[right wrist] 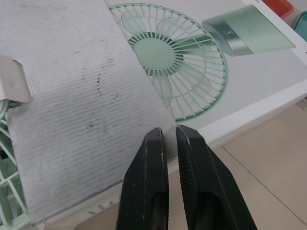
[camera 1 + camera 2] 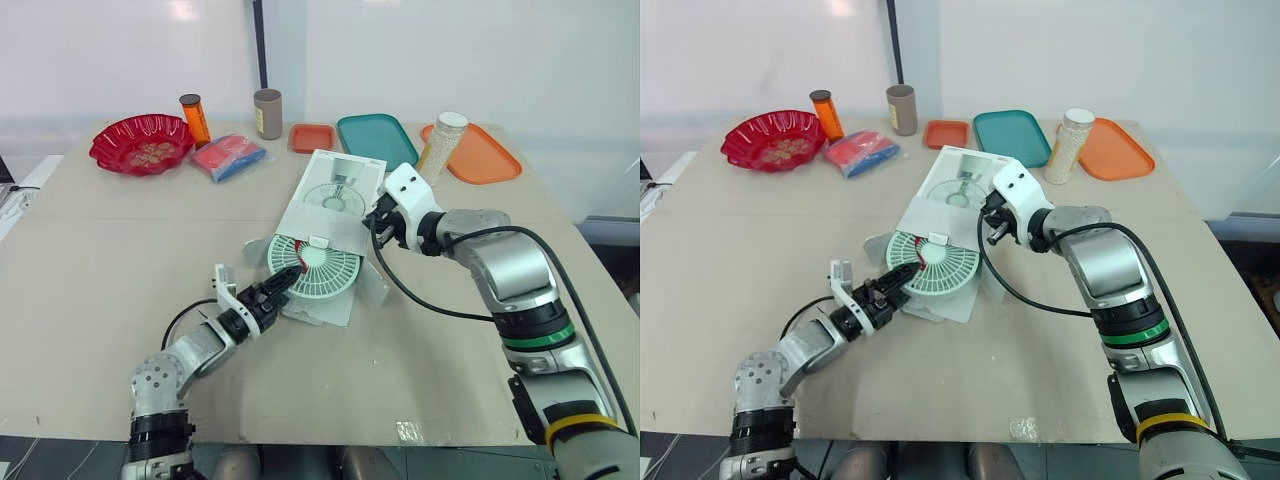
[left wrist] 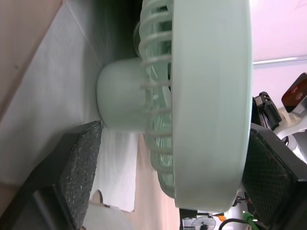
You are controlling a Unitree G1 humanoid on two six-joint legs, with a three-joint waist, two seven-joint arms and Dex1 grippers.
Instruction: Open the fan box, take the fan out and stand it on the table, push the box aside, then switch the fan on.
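My gripper will pull the rim of the fan head [image 2: 316,269], which already sticks out of the box's open end [image 2: 318,242], so the fan's hidden base will slide out behind it.
The white fan box [image 2: 338,190], printed with a fan picture, lies flat in the middle of the table with its near flaps folded open. The mint green fan [image 2: 318,268] lies face up, half out of the box's near end on a flap. My left gripper [image 2: 283,282] reaches the fan's near left rim. In the left wrist view its fingers [image 3: 79,167] stand open, one on each side of the fan head [image 3: 211,96]. My right gripper [image 2: 378,222] is shut, and its tips [image 1: 166,132] rest on the corrugated flap [image 1: 72,96] by the box's right edge.
Along the far edge stand a red bowl [image 2: 142,143], an orange bottle [image 2: 195,118], a brown cup [image 2: 267,113], a red and blue packet [image 2: 229,157], a small orange tray [image 2: 312,137], a teal tray [image 2: 377,138], a white-capped jar [image 2: 441,140] and an orange tray [image 2: 480,152].
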